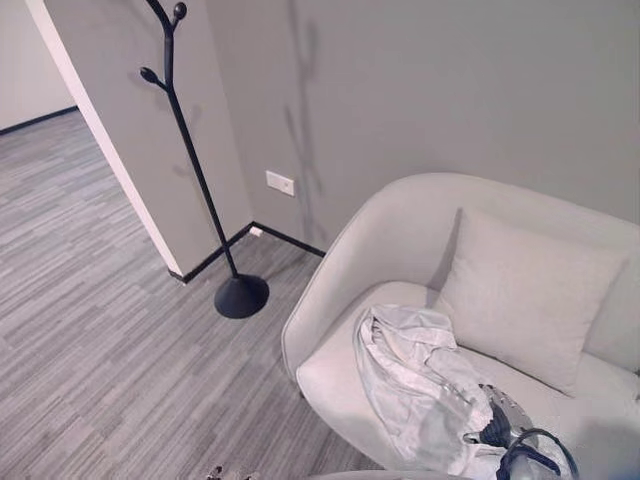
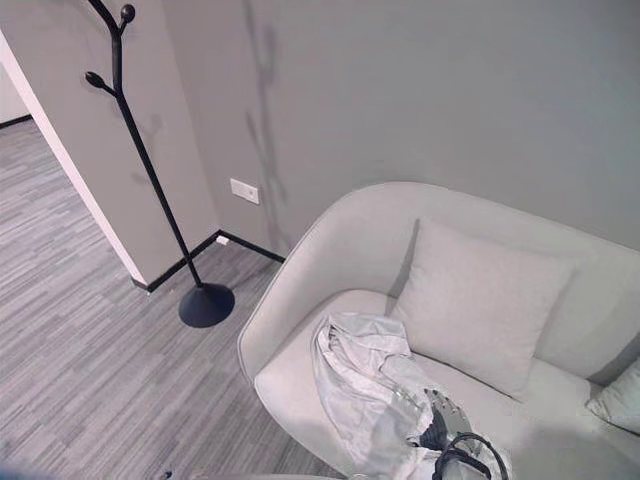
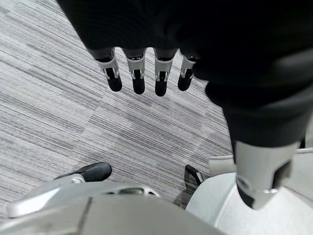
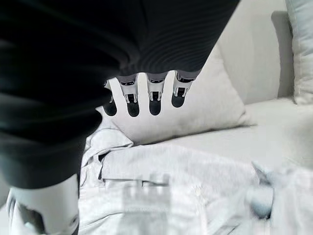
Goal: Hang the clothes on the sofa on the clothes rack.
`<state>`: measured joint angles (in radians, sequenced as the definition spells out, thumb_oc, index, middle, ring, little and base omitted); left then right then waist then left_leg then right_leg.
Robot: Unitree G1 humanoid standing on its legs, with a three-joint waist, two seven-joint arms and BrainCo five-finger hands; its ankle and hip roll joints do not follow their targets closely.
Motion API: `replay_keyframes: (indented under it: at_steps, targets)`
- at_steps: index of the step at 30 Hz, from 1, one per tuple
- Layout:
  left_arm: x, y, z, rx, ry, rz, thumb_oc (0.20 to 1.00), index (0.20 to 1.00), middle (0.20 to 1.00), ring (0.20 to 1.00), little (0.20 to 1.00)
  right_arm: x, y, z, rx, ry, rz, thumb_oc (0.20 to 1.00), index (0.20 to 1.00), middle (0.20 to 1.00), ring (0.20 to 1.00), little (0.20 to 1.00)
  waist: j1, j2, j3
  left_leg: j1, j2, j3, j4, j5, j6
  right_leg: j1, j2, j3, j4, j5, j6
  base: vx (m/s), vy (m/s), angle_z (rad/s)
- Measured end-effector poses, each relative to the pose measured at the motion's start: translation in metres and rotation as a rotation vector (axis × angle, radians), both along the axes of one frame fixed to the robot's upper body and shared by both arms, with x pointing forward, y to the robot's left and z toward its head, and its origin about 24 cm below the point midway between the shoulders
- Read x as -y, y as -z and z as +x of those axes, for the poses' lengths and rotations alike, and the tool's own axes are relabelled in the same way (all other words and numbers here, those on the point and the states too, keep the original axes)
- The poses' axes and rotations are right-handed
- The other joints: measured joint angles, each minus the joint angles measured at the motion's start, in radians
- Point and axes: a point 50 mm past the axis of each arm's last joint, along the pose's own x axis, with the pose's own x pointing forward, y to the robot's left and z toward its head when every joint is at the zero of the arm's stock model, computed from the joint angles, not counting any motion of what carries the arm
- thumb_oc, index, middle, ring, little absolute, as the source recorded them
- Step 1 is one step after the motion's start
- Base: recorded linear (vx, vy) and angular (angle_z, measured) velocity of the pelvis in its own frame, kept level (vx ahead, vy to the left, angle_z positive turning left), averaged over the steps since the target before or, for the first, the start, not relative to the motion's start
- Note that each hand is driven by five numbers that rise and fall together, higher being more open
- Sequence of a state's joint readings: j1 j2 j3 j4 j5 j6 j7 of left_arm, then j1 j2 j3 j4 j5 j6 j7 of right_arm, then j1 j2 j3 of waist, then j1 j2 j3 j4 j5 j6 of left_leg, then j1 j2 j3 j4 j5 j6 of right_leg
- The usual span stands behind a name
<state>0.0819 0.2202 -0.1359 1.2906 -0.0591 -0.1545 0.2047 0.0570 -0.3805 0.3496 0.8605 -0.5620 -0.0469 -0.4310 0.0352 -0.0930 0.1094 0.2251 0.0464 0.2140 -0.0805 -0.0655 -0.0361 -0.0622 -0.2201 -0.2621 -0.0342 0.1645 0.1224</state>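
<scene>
The pale grey garment (image 1: 425,395) is bunched up in limp folds (image 1: 398,345). It will spread out into a long span when I lift it between my grippers.
A crumpled pale grey garment (image 1: 410,385) lies on the seat of the light grey sofa (image 1: 340,260), in front of a square cushion (image 1: 520,295). My right hand (image 1: 505,418) is over the garment's near right end; whether it touches the cloth I cannot tell. In the right wrist view its fingers (image 4: 154,100) are straight above the garment (image 4: 161,171), holding nothing. The black clothes rack (image 1: 190,150) stands on a round base (image 1: 241,296) left of the sofa, by the wall corner, with bare knobbed branches. My left hand (image 3: 138,78) hangs open over the floor.
Grey striped floor (image 1: 90,330) spreads left of the sofa and around the rack. A second cushion (image 2: 620,395) lies at the sofa's right end. A white wall socket (image 1: 280,183) sits low on the grey wall between rack and sofa.
</scene>
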Motion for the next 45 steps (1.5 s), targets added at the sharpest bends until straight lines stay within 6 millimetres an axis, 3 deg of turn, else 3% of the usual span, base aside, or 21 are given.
replay_keyframes:
  at_steps: [2,5,6,7,8,11,13,15,17,20,23,24,26,27,29,31,34,38,45]
  targets:
    - [-0.001,-0.003,0.015,0.033,0.070,0.016,1.000,1.000,1.000,1.000,1.000,-0.007,0.003,0.014,-0.009,0.022,0.020,1.000,1.000,1.000,1.000,1.000,0.001,-0.004,0.027,-0.044,-0.001,-0.008,0.020,0.000,-0.001,-0.026,-0.007,-0.003,0.000,0.000,0.000,-0.21,-0.023,0.10]
    - [0.005,-0.013,0.057,0.147,0.173,0.035,1.000,1.000,1.000,1.000,1.000,-0.008,-0.003,0.043,0.023,0.064,0.008,1.000,1.000,1.000,1.000,1.000,0.017,0.003,0.095,-0.137,-0.007,-0.024,0.070,0.016,-0.006,-0.081,-0.026,-0.030,0.002,0.000,0.005,-0.18,-0.028,0.21]
    - [0.009,-0.017,0.072,0.201,0.188,0.033,1.000,1.000,1.000,1.000,1.000,-0.008,-0.011,0.058,0.068,0.079,0.005,1.000,1.000,1.000,1.000,1.000,0.035,0.023,0.135,-0.170,-0.015,-0.038,0.084,0.021,-0.005,-0.103,-0.032,-0.029,0.005,0.015,0.012,-0.22,-0.060,0.44]
    - [0.025,-0.026,0.100,0.301,0.239,0.014,1.000,1.000,1.000,1.000,1.000,-0.002,-0.041,0.104,0.216,0.120,-0.030,1.000,1.000,1.000,1.000,1.000,0.047,0.078,0.224,-0.251,-0.025,-0.064,0.116,0.021,-0.005,-0.147,-0.045,-0.036,-0.020,0.058,-0.008,-0.23,-0.099,0.53]
    - [0.039,-0.031,0.116,0.361,0.237,-0.011,1.000,1.000,1.000,1.000,1.000,0.009,-0.073,0.135,0.353,0.148,-0.072,1.000,1.000,1.000,1.000,1.000,0.049,0.127,0.270,-0.317,-0.021,-0.074,0.127,0.033,-0.008,-0.195,-0.044,-0.056,-0.027,0.070,-0.015,-0.14,-0.077,0.48]
    - [0.049,-0.039,0.132,0.425,0.256,-0.011,1.000,1.000,1.000,1.000,1.000,0.021,-0.135,0.181,0.616,0.182,-0.179,1.000,1.000,1.000,1.000,1.000,0.067,0.184,0.338,-0.405,-0.006,-0.093,0.133,0.042,-0.019,-0.267,-0.024,-0.071,-0.032,0.116,-0.055,-0.10,-0.099,0.13]
    - [0.051,-0.047,0.145,0.476,0.285,0.011,1.000,1.000,1.000,1.000,1.000,0.028,-0.157,0.189,0.719,0.204,-0.273,1.000,1.000,1.000,1.000,1.000,0.065,0.186,0.374,-0.451,0.006,-0.098,0.132,0.049,-0.030,-0.313,-0.012,-0.078,-0.032,0.119,-0.067,-0.08,-0.131,0.03]
    - [0.059,-0.056,0.160,0.537,0.318,0.024,1.000,1.000,1.000,1.000,1.000,0.032,-0.165,0.189,0.783,0.220,-0.331,1.000,1.000,1.000,1.000,1.000,0.057,0.185,0.393,-0.463,0.007,-0.096,0.130,0.049,-0.030,-0.328,-0.013,-0.077,-0.030,0.117,-0.069,-0.05,-0.116,0.01]
    - [0.072,-0.068,0.176,0.614,0.347,0.008,1.000,1.000,1.000,1.000,1.000,0.025,-0.168,0.186,0.862,0.201,-0.359,1.000,1.000,1.000,1.000,1.000,0.047,0.179,0.398,-0.468,0.005,-0.096,0.118,0.053,-0.031,-0.339,-0.014,-0.078,-0.029,0.117,-0.069,-0.03,-0.113,0.01]
    - [0.081,-0.077,0.184,0.671,0.391,0.009,1.000,1.000,1.000,1.000,1.000,0.010,-0.179,0.181,0.984,0.115,-0.356,1.000,1.000,1.000,1.000,1.000,0.022,0.166,0.404,-0.471,0.006,-0.092,0.116,0.053,-0.031,-0.350,-0.012,-0.073,-0.025,0.117,-0.069,-0.03,-0.096,-0.05]
    - [0.083,-0.081,0.189,0.688,0.442,0.028,1.000,1.000,1.000,1.000,1.000,0.009,-0.165,0.182,0.919,0.108,-0.384,1.000,1.000,1.000,1.000,1.000,0.008,0.157,0.402,-0.475,0.007,-0.093,0.116,0.053,-0.032,-0.357,-0.012,-0.072,-0.017,0.116,-0.070,-0.03,-0.043,-0.03]
    - [0.083,-0.082,0.190,0.696,0.451,0.035,1.000,1.000,1.000,1.000,1.000,0.010,-0.152,0.179,0.834,0.107,-0.388,0.812,0.812,0.812,0.812,0.812,0.004,0.151,0.398,-0.485,0.007,-0.093,0.116,0.055,-0.032,-0.367,-0.013,-0.070,-0.014,0.116,-0.070,-0.03,-0.043,0.01]
    - [0.080,-0.084,0.192,0.702,0.451,0.046,1.000,1.000,1.000,1.000,1.000,0.005,-0.133,0.173,0.740,0.078,-0.359,0.746,0.746,0.746,0.746,0.746,0.000,0.142,0.395,-0.507,0.004,-0.093,0.116,0.061,-0.032,-0.391,-0.015,-0.068,-0.009,0.116,-0.071,-0.02,-0.024,0.01]
    - [0.079,-0.085,0.194,0.708,0.452,0.052,1.000,1.000,1.000,1.000,1.000,0.001,-0.123,0.170,0.680,0.049,-0.342,0.498,0.498,0.498,0.498,0.498,-0.001,0.138,0.396,-0.517,0.004,-0.094,0.116,0.064,-0.033,-0.403,-0.015,-0.066,-0.004,0.117,-0.071,-0.04,-0.041,0.03]
    - [0.071,-0.086,0.193,0.705,0.452,0.076,1.000,1.000,1.000,1.000,1.000,-0.014,-0.106,0.164,0.602,-0.013,-0.260,0.200,0.200,0.200,0.200,0.200,-0.002,0.123,0.382,-0.527,0.004,-0.090,0.118,0.068,-0.035,-0.422,-0.016,-0.056,0.009,0.117,-0.072,-0.04,-0.043,-0.02]
    - [0.069,-0.089,0.199,0.706,0.499,0.115,1.000,1.000,1.000,1.000,1.000,-0.037,-0.094,0.162,0.537,-0.041,-0.148,0.200,0.200,0.200,0.200,0.200,-0.002,0.101,0.374,-0.558,0.004,-0.098,0.117,0.081,-0.040,-0.456,-0.018,-0.055,0.024,0.115,-0.075,0.04,-0.007,0.04]
    - [0.072,-0.084,0.190,0.688,0.543,0.123,1.000,1.000,1.000,1.000,1.000,-0.061,-0.074,0.156,0.394,-0.057,-0.039,0.200,0.200,0.200,0.200,0.200,0.002,0.114,0.374,-0.546,0.004,-0.097,0.105,0.091,-0.042,-0.449,-0.019,-0.054,0.020,0.114,-0.077,0.01,0.048,0.01]
    - [0.074,-0.083,0.188,0.685,0.557,0.129,1.000,1.000,1.000,1.000,1.000,-0.052,-0.068,0.151,0.342,-0.029,-0.053,0.200,0.200,0.200,0.200,0.200,0.021,0.156,0.374,-0.521,-0.004,-0.102,0.086,0.102,-0.039,-0.428,-0.025,-0.059,0.020,0.116,-0.079,-0.01,0.051,0.05]
    - [0.076,-0.073,0.179,0.639,0.519,0.146,1.000,1.000,1.000,1.000,1.000,-0.036,-0.063,0.143,0.361,0.229,0.075,0.200,0.200,0.200,0.200,0.200,0.023,0.171,0.344,-0.460,-0.014,-0.112,0.079,0.103,-0.036,-0.362,-0.035,-0.068,0.016,0.117,-0.078,-0.01,0.038,0.05]
